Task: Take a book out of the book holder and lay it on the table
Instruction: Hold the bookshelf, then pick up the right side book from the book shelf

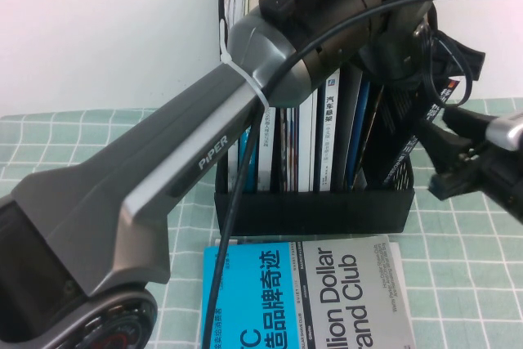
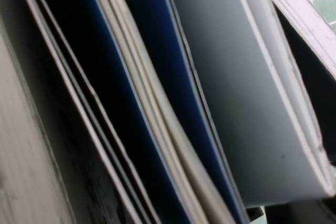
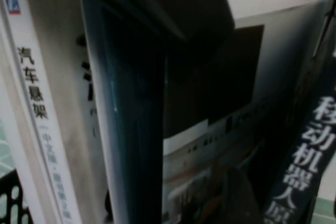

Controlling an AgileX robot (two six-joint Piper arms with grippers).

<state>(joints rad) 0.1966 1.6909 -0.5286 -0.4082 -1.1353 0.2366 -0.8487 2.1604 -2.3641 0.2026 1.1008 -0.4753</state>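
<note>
My gripper will lift the dark book out, and the upright blue book (image 1: 357, 135) will then tip into a wedge-shaped gap (image 1: 386, 130) that shows beside it.
The black book holder (image 1: 315, 210) stands at the back middle of the table (image 1: 466, 284), full of upright books. The book, with its dark cover, leans at the holder's right end (image 1: 406, 124). Its navy spine with white Chinese characters shows in the right wrist view (image 3: 315, 145). My right gripper (image 1: 435, 135) is at that book's right edge, outside the holder's right wall. My left arm (image 1: 270, 46) reaches over the holder's top. Its gripper is hidden among the book tops, and the left wrist view shows only blue and white books (image 2: 231, 77) close up.
The cyan-and-grey "Billion Dollar Brand Club" book (image 1: 310, 296) lies flat on the table just in front of the holder. A white-spined book (image 3: 39, 108) stands left of the dark one. A white wall is behind the holder.
</note>
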